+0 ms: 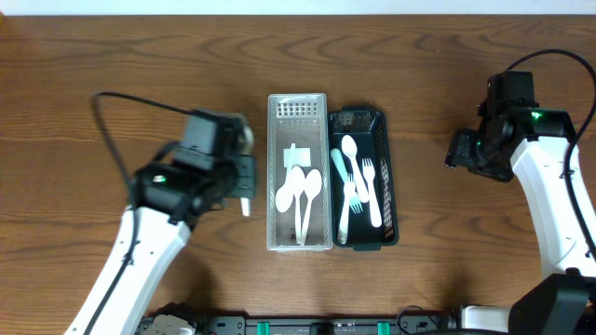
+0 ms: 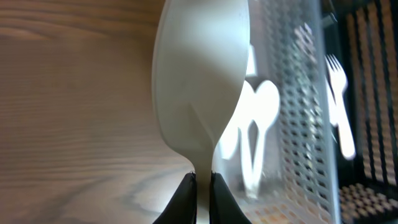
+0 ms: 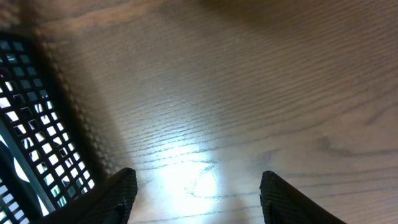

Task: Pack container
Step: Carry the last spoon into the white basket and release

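Observation:
The white spoon (image 1: 247, 140) belongs with the spoons in the clear bin (image 1: 299, 191), so my left gripper should keep going over that bin and let go there.
My left gripper (image 2: 201, 180) is shut on the handle of a white plastic spoon (image 2: 199, 81), held above the wood just left of the clear perforated bin (image 1: 276, 140). In the overhead view the left gripper (image 1: 244, 191) sits left of that bin, which holds several white spoons (image 1: 300, 191). The black mesh bin (image 1: 384, 140) beside it holds white forks and a pale green utensil (image 1: 358, 181). My right gripper (image 3: 196, 186) is open and empty over bare wood, right of the black bin (image 3: 25, 106); it shows in the overhead view (image 1: 461, 154).
The two bins stand side by side in the middle of the wooden table (image 1: 112, 56). Black cables loop from each arm. The table's front edge carries the arm bases.

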`<state>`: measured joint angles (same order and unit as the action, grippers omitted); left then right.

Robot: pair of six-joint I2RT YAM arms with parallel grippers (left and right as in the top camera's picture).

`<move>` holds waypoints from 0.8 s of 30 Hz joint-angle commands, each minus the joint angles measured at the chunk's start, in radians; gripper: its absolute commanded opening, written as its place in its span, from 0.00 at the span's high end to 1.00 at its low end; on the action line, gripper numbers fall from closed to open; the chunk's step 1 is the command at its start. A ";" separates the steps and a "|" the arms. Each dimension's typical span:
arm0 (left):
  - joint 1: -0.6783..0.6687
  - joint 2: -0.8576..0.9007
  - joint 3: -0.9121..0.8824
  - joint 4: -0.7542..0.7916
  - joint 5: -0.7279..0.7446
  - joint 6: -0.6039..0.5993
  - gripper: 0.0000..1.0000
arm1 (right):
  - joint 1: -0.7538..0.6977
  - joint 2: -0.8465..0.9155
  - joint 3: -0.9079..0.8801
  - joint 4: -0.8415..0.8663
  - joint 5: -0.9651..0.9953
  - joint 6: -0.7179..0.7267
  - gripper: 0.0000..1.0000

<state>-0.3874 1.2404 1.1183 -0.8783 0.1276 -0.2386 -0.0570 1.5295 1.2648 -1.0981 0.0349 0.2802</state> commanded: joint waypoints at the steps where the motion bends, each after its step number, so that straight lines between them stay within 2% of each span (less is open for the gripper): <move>1: -0.083 0.065 0.005 0.022 -0.008 -0.025 0.94 | -0.007 -0.005 -0.003 0.002 0.010 -0.008 0.33; 8: -0.209 0.233 0.005 0.135 -0.007 -0.033 0.94 | -0.007 -0.005 -0.003 0.000 0.010 -0.008 0.33; 15: -0.230 0.367 0.005 0.183 -0.008 -0.044 0.93 | -0.007 -0.005 -0.003 -0.006 0.010 -0.008 0.33; 16: -0.229 0.381 0.005 0.189 -0.008 -0.043 0.84 | -0.007 -0.005 -0.003 -0.006 0.010 -0.008 0.33; 18: -0.229 0.396 0.005 0.196 -0.010 -0.042 0.60 | -0.007 -0.005 -0.003 -0.006 0.010 -0.008 0.33; 20: -0.225 0.394 0.008 0.195 -0.020 -0.016 0.56 | -0.007 -0.005 -0.003 -0.006 0.010 -0.008 0.33; 22: -0.217 0.381 0.025 0.174 -0.053 -0.006 0.40 | -0.007 -0.005 -0.003 -0.009 0.010 -0.008 0.33; 24: -0.206 0.358 0.059 0.131 -0.084 0.023 0.35 | -0.007 -0.005 -0.003 -0.009 0.010 -0.008 0.33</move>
<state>-0.6117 1.6306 1.1248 -0.7181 0.1040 -0.2523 -0.0570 1.5295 1.2648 -1.1053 0.0349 0.2802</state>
